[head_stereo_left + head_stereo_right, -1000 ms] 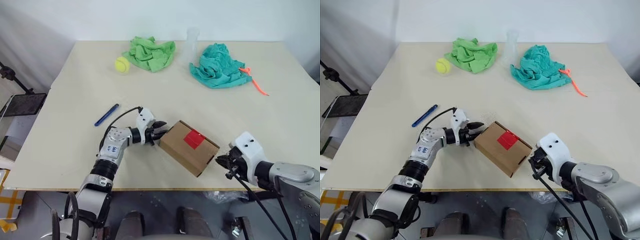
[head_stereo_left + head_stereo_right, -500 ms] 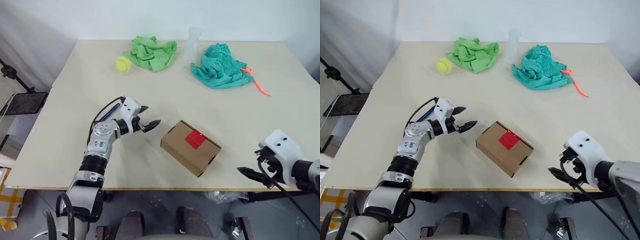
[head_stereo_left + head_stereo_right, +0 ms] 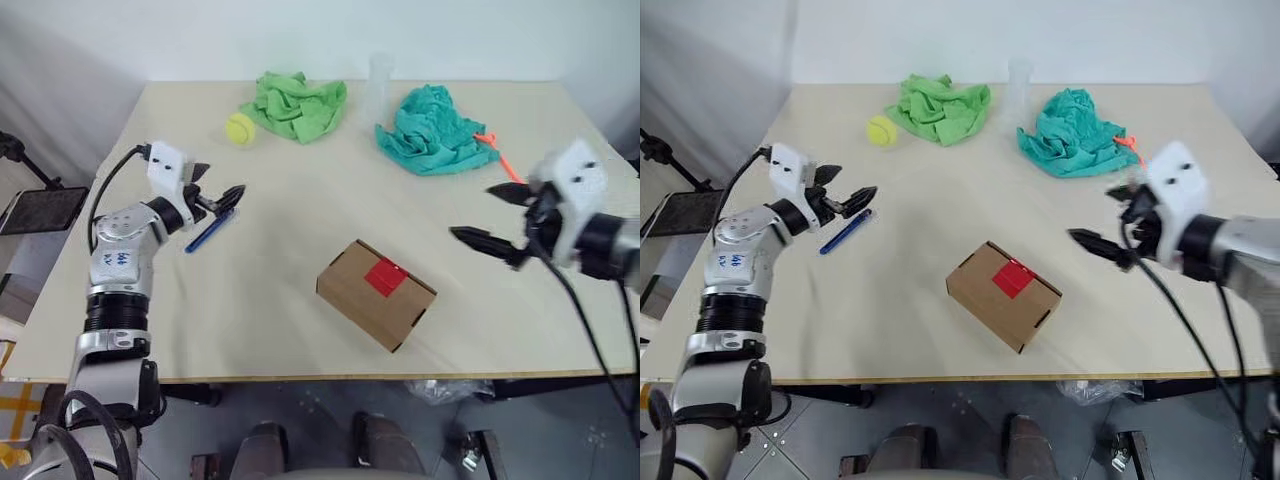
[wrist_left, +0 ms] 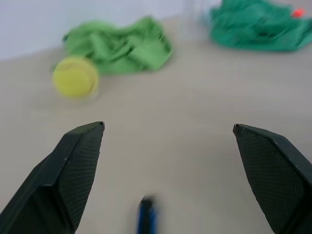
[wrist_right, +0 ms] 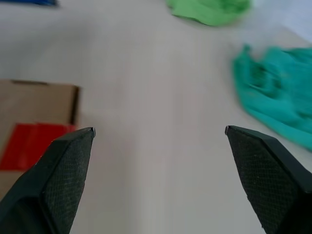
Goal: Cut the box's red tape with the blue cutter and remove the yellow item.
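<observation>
I expect the hidden blade to slide straight out at the near end (image 3: 190,248) of the blue cutter (image 3: 209,231) when I push the slider, because that end shows only blue.
The brown cardboard box (image 3: 375,296) lies near the table's front edge with its flaps closed. The red tape (image 3: 385,276) sits across its top seam. To its left on the table lies the blue cutter (image 3: 212,232). My left gripper (image 3: 220,183) hovers open just above the cutter's far end, holding nothing; in the left wrist view the cutter (image 4: 145,215) shows low between the spread fingers. My right gripper (image 3: 473,211) is raised to the right of the box, open and empty, with the box (image 5: 34,105) and red tape (image 5: 29,145) beside one finger. The yellow item is hidden.
At the back of the table are a yellow-green tennis ball (image 3: 240,127), a green cloth (image 3: 298,100), a clear cup (image 3: 378,80) and a teal cloth (image 3: 435,130) with a thin orange strip (image 3: 512,168). A black stand (image 3: 40,205) is off the table's left edge.
Both grippers opened and drew away from the box's ends. The left one swung left and up to over the cutter; the right one rose to the right. The box stayed put.
</observation>
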Available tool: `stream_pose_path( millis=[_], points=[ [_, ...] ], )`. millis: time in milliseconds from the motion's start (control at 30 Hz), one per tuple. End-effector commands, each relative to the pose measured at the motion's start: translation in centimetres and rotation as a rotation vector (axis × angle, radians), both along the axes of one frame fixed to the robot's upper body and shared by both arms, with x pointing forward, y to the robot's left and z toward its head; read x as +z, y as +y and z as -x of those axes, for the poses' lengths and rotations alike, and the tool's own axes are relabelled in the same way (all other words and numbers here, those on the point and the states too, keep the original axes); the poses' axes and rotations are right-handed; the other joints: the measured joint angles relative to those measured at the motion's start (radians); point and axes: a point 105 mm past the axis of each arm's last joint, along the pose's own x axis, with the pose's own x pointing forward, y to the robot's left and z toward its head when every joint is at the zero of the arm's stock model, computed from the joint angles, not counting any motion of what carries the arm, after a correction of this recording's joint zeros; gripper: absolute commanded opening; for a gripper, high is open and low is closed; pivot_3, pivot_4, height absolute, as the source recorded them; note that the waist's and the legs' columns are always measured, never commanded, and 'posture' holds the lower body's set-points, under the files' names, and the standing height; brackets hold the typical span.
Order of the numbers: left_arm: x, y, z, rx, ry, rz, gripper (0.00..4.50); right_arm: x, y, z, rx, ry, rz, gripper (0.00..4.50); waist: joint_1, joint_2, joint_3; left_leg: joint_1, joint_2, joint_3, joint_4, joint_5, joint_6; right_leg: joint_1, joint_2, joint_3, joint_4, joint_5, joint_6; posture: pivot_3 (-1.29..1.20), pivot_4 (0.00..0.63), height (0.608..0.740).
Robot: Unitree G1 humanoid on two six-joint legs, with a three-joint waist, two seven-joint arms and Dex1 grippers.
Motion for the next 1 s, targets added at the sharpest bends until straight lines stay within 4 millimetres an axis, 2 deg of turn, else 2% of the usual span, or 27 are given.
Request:
stream_pose_path(
  millis=[33,200,400,567,700,867,1000],
  points=[
    [-0.8,1.6,0.3,0.011,0.064,-0.055,4.50,0.6,1.7,-0.4,0.056,-0.045,-0.011,4.47,0.009,0.000,0.000,-0.001,0.000,0.000,0.000,0.001,-0.002,-0.002,0.000,0.000,0.001,0.000,0.000,0.00,0.150,0.740],
    [-3.1,3.3,1.2,-0.003,0.184,-0.093,4.50,-0.1,3.1,-0.4,0.105,-0.031,-0.021,4.47,0.014,0.000,0.000,-0.002,0.000,0.004,0.000,0.002,-0.003,-0.003,-0.001,-0.001,0.000,0.000,0.000,0.00,0.150,0.740],
    [-5.3,4.8,2.0,0.006,0.283,-0.127,4.50,-0.6,3.2,-0.4,0.108,-0.019,-0.023,4.47,0.011,0.000,0.000,-0.001,0.000,0.006,0.000,0.001,-0.002,-0.003,-0.001,0.000,-0.001,0.000,0.000,0.00,0.150,0.740],
    [-7.1,5.1,2.5,-0.015,0.356,-0.173,4.50,-0.9,3.2,-0.2,0.102,-0.013,-0.026,4.47,0.008,0.000,0.000,0.000,0.000,0.007,0.000,0.000,0.000,-0.003,-0.001,0.001,0.001,0.000,0.000,0.00,0.150,0.740],
    [-7.6,5.3,2.4,-0.008,0.379,-0.190,3.66,-0.9,3.1,-0.2,0.099,-0.014,-0.025,4.50,0.009,0.000,0.000,0.002,0.000,0.009,0.000,-0.001,0.001,-0.003,-0.001,0.002,0.004,0.000,0.000,0.00,0.150,0.740],
    [-7.8,5.1,2.5,-0.032,0.400,-0.198,3.66,-0.9,3.1,-0.2,0.095,-0.015,-0.020,4.50,0.006,0.000,0.000,0.004,0.000,0.009,0.002,-0.001,0.001,-0.003,-0.001,0.004,0.007,0.000,0.000,0.00,0.150,0.740],
    [-8.0,5.1,2.6,-0.031,0.412,-0.199,2.88,-0.9,3.1,-0.1,0.096,-0.016,-0.018,4.50,0.007,0.000,0.000,0.004,0.000,0.009,0.002,-0.001,0.001,-0.003,-0.001,0.004,0.008,0.000,0.000,0.00,0.150,0.740]
  ],
)
